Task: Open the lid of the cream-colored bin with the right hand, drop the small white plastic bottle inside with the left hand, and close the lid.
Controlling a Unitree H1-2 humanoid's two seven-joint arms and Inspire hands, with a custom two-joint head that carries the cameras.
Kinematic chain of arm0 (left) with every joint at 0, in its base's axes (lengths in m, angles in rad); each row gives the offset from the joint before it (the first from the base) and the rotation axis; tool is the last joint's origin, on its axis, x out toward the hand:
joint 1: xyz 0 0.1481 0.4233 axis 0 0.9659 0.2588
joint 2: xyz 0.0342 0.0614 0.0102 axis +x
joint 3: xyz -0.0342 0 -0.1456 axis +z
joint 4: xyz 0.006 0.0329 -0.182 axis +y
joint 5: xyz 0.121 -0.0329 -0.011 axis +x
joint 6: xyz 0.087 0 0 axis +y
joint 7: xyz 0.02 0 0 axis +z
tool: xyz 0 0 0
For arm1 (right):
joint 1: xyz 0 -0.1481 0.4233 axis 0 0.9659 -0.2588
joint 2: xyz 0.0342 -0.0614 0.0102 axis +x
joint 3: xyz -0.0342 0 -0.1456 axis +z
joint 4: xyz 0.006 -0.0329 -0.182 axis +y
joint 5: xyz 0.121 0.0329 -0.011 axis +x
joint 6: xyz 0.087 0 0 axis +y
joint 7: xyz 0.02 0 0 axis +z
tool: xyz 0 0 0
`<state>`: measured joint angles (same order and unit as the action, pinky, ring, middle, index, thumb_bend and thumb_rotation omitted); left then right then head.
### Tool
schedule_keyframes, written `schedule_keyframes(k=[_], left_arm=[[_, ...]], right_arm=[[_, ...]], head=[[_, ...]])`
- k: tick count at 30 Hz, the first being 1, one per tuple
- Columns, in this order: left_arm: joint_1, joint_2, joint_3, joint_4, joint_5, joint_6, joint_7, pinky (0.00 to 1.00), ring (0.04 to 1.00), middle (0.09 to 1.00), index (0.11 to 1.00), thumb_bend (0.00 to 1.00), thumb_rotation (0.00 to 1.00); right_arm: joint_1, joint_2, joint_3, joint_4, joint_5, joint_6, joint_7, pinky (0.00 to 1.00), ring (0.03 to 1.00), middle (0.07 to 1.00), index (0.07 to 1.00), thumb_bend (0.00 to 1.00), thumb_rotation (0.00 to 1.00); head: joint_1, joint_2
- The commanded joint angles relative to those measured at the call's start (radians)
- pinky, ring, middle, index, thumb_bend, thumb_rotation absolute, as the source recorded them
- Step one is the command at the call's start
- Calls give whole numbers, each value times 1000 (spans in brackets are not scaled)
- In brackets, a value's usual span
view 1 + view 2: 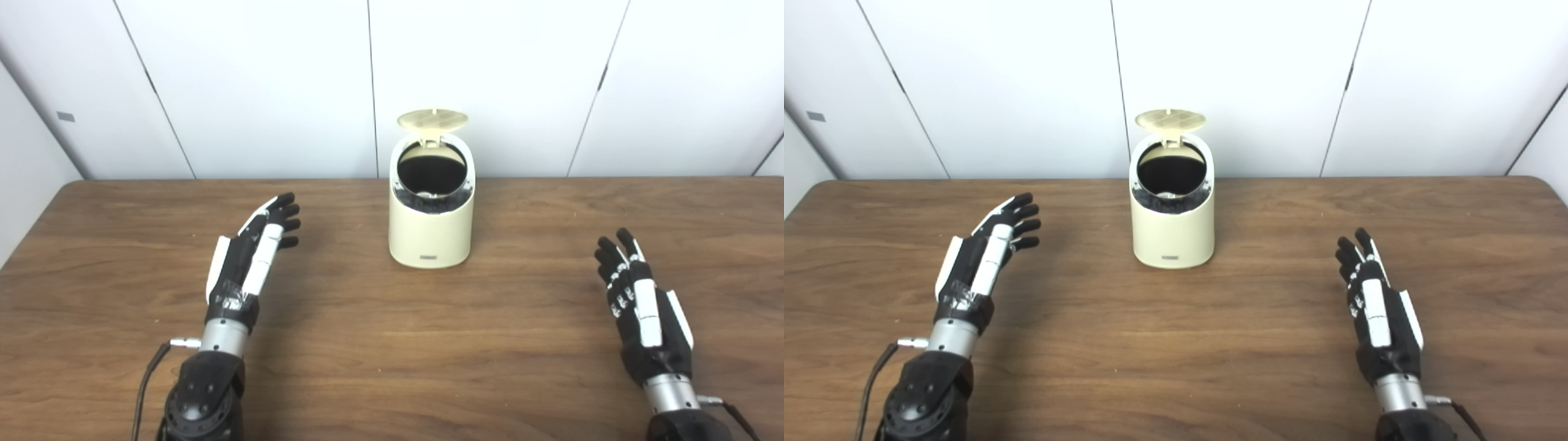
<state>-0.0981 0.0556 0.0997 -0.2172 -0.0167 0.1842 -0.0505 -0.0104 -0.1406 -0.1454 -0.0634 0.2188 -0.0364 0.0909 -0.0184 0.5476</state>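
The raised lid (433, 120) is held by a small rear hinge (430, 139), so I expect it to swing forward and lie flat inside the bin's rim when I press it down.
The cream-colored bin (432, 236) stands at the table's middle, toward the back. Its round lid (432, 119) is tipped up on the rear hinge, leaving the dark opening (432, 174) exposed. A small pale shape shows low inside the opening; I cannot tell what it is. No white bottle lies on the table or in either hand. My left hand (256, 248) hovers to the left of the bin, open with fingers stretched forward, holding nothing. My right hand (637, 300) is at the right, nearer the front, open and empty too.
The brown wooden table (380, 343) runs the full width, with its back edge against white wall panels (263, 79). A cable (147, 373) trails from the left wrist.
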Motion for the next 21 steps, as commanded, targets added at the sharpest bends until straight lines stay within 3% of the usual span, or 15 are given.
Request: schedule_keyframes(k=[1,7,11,17,21], left_arm=[[6,3,5,-8,-28,-59,-4,922,939,958,970,694,999],[54,-17,4,-3,-76,-86,-2,998,999,999,1000,702,1000],[76,-20,-1,4,-84,-87,-1,1000,1000,1000,1000,703,1000],[94,-26,-5,14,-79,-93,6,1000,1000,1000,1000,683,1000],[98,-28,-12,14,-75,-90,10,1000,1000,1000,1000,675,1000]], right_arm=[[-52,-21,-1,-51,-1,7,5,1000,966,951,972,690,892],[-134,-52,27,-118,-58,132,-8,1000,970,951,945,687,933],[-220,-83,68,-183,-147,264,-18,958,954,941,926,731,935],[-402,-120,146,-190,-251,350,16,990,966,951,896,629,972],[-503,-159,235,-158,-403,379,25,953,954,933,866,639,998]], head=[[-2,3],[-6,9],[-14,11],[-27,13],[-34,15]])
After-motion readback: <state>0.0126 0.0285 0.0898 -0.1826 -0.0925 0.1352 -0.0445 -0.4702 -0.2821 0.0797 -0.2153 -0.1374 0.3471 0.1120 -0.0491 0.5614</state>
